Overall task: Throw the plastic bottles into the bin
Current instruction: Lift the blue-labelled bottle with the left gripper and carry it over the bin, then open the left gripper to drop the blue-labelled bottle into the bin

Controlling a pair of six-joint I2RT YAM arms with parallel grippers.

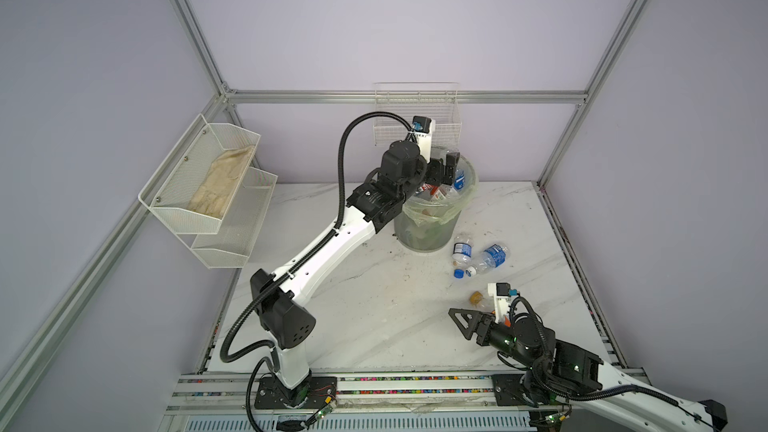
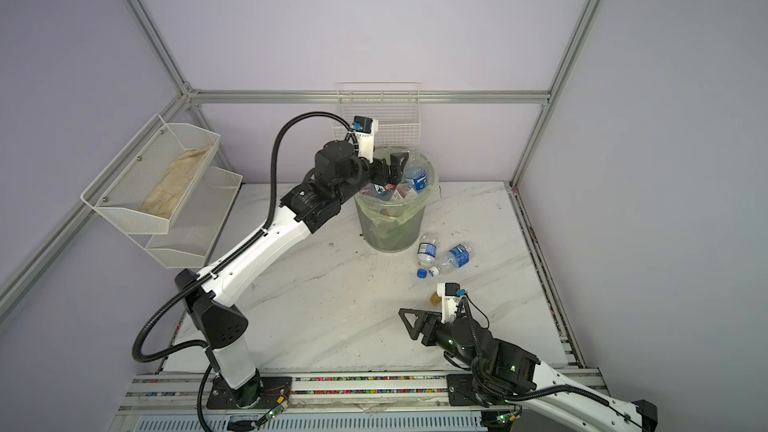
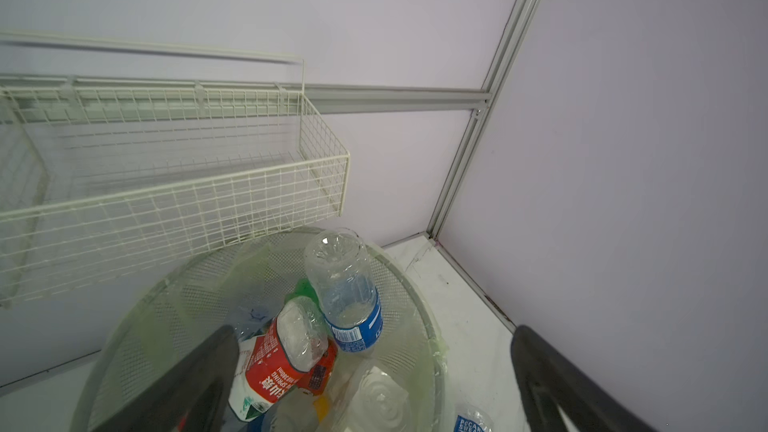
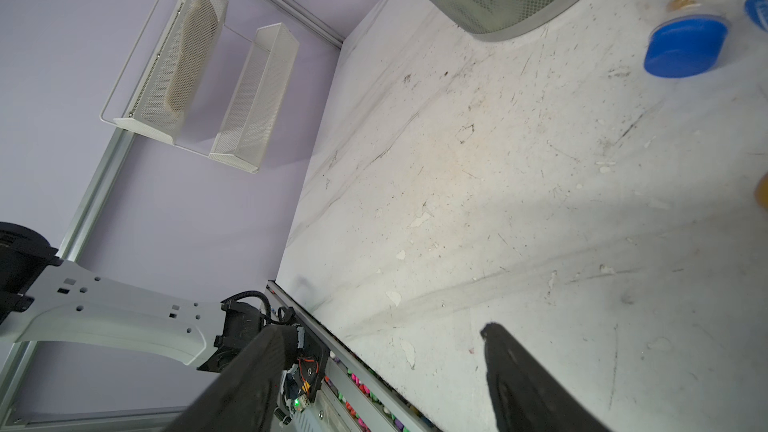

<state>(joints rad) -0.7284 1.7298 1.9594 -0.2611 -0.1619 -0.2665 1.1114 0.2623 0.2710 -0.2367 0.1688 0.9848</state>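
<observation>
My right gripper should swing back and grab the orange-labelled bottle [image 1: 485,304] by its cap [image 1: 476,297], because the bottle lies beside my right gripper's wrist, outside its open fingers.
The bin [image 1: 428,222] [image 2: 388,222] stands at the back of the table, holding several plastic bottles. Among them are a blue-labelled bottle [image 3: 345,284] [image 1: 459,178] leaning on the far wall and a red-labelled bottle [image 3: 278,363]. My left gripper [image 1: 446,168] [image 3: 374,330] hovers over the rim, open wide with nothing between its fingers. Two blue-labelled bottles [image 1: 462,249] [image 1: 492,255] lie on the table right of the bin. A clear bottle with an orange label and amber cap [image 1: 477,297] lies beside my right wrist. My right gripper [image 1: 459,322] [image 4: 384,332] is open and empty, low over bare table.
A white wire basket [image 1: 417,118] hangs on the back wall just above the bin. Two white mesh shelves [image 1: 208,184] hang on the left wall, the upper one holding a cloth. A metal rail [image 1: 374,384] runs along the table's front edge.
</observation>
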